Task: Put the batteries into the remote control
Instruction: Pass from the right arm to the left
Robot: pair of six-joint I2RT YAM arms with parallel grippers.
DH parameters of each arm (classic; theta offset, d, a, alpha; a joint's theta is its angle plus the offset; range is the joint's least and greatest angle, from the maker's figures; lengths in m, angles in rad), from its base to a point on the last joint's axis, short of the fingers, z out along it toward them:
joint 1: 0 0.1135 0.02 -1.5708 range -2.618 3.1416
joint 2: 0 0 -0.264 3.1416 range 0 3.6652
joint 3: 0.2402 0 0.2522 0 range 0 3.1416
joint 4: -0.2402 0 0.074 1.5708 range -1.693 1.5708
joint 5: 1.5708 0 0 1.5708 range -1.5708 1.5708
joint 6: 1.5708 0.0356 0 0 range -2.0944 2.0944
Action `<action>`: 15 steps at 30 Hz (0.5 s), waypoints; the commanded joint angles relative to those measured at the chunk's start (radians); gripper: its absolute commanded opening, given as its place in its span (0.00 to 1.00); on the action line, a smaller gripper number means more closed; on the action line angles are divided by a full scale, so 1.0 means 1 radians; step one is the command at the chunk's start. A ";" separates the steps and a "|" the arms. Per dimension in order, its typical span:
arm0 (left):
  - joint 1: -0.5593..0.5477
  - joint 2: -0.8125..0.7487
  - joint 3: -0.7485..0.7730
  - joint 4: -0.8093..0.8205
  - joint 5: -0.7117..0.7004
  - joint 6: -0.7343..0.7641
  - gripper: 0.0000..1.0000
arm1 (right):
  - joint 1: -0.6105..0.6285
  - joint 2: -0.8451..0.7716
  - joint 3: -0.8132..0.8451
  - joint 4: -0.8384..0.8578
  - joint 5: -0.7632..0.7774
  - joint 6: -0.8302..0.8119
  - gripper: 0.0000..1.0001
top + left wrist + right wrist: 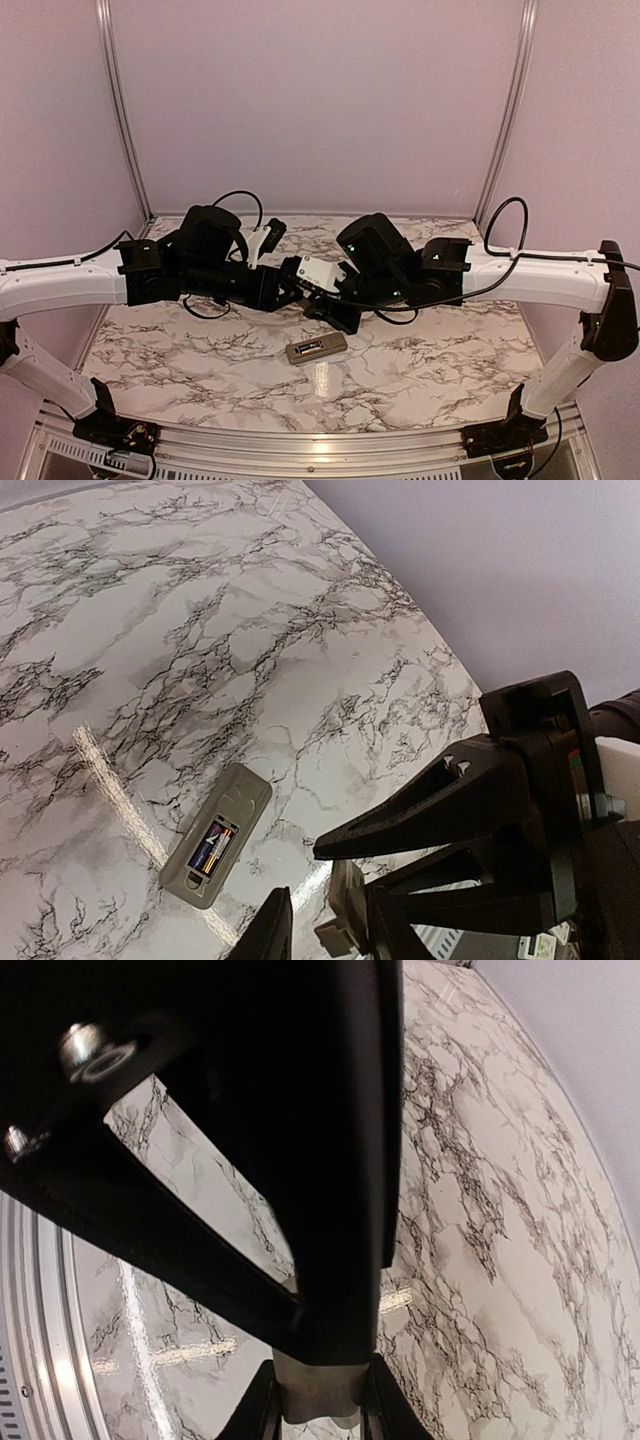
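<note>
The remote's open hollow (310, 348) lies nearer my left gripper, so next my left gripper takes the cover plate from my right gripper, which should steady the remote's closed end (336, 342).
The remote control (316, 348) lies back up on the marble table, in front of both grippers. In the left wrist view the remote (238, 802) shows two batteries (212, 845) seated in its open recess. My right gripper (318, 1405) is shut on the small grey cover plate (318, 1390) and holds it above the table. My left gripper (325, 905) is open, its fingers on either side of that cover plate (348, 905), which sits against its right finger. In the top view the left gripper (288, 280) and the right gripper (335, 312) meet tip to tip.
The marble table (200, 360) has purple walls behind and at both sides. A metal rail (300, 445) runs along its near edge. Black cables (235, 200) loop over both arms.
</note>
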 commanded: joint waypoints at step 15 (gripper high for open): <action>0.073 -0.033 -0.035 0.023 0.024 -0.063 0.06 | -0.007 -0.059 0.009 0.034 0.040 0.050 0.72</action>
